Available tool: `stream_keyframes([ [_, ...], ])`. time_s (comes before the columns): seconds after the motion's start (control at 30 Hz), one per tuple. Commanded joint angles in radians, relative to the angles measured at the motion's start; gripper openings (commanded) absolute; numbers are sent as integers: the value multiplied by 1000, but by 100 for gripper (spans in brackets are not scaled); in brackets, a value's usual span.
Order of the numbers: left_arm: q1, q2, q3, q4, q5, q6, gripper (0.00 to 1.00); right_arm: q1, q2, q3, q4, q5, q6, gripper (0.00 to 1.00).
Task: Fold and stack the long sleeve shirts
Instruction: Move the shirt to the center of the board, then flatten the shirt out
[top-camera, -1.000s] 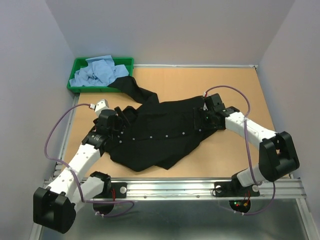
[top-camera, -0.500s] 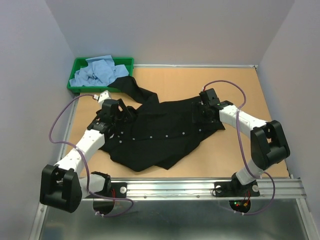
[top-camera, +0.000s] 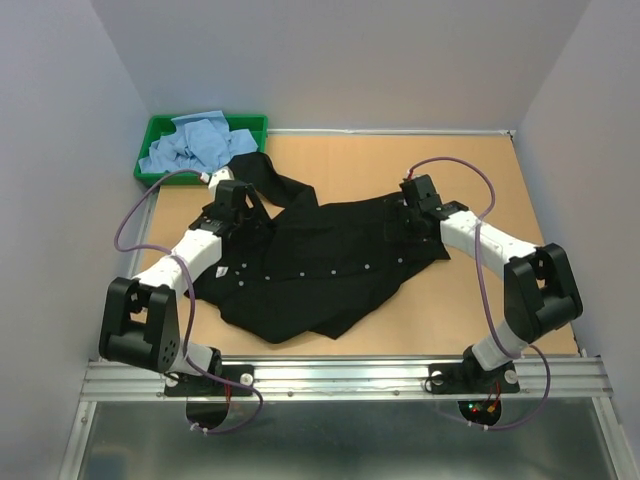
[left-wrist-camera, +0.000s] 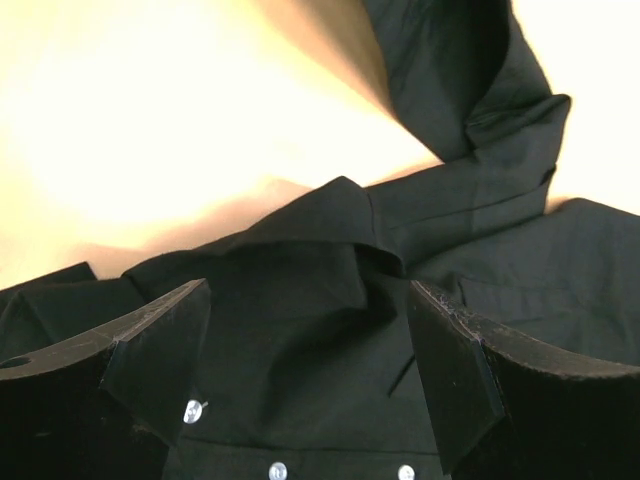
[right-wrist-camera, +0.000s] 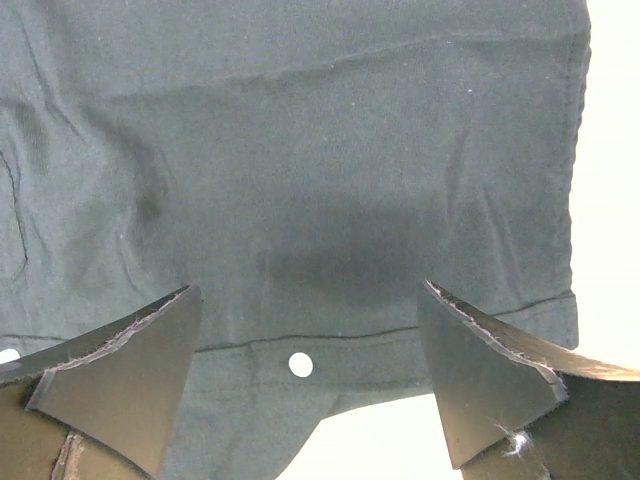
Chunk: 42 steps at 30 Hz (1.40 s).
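My right gripper should pinch the far hem corner only after I move the shirt toward its hem, because the black shirt's collar end lies crowded under my left arm.
A black button-front shirt lies crumpled across the middle of the table, one sleeve running up toward the tray. My left gripper is open over the shirt's upper left part; in the left wrist view its jaws straddle the collar and small pale buttons. My right gripper is open over the shirt's right edge; the right wrist view shows flat cloth with one button between the jaws. Light blue shirts lie heaped in the tray.
A green plastic tray stands at the back left corner of the brown tabletop. Grey walls close in the back and both sides. A metal rail runs along the near edge.
My left arm has swung up and back toward the collar and the sleeve near the tray. My right gripper has shifted slightly back on the shirt's right edge. The shirt lies as before.
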Motion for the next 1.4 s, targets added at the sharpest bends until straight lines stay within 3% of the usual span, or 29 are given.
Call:
stream_keyframes([
  [0.0,13,15,38,26,16,26,91,3,29,7,65,5,37,93],
  [0.27,56,-86,-8,1,32,39,91,-19,63,-114,71,75,119,92],
  [0.53,118,-262,-111,-88,38,62,91,-236,18,-231,72,-13,212,92],
  [0.73,145,-353,-191,-143,73,54,91,-342,27,-199,81,-32,269,93],
  [0.87,145,-408,-246,-148,162,28,91,-346,20,-135,91,-47,265,93],
  [1.03,145,-427,-304,-114,294,31,90,-321,-38,-89,94,-92,147,93],
  [1.37,142,-414,-306,-108,352,52,84,-151,-224,-210,57,-116,103,93],
])
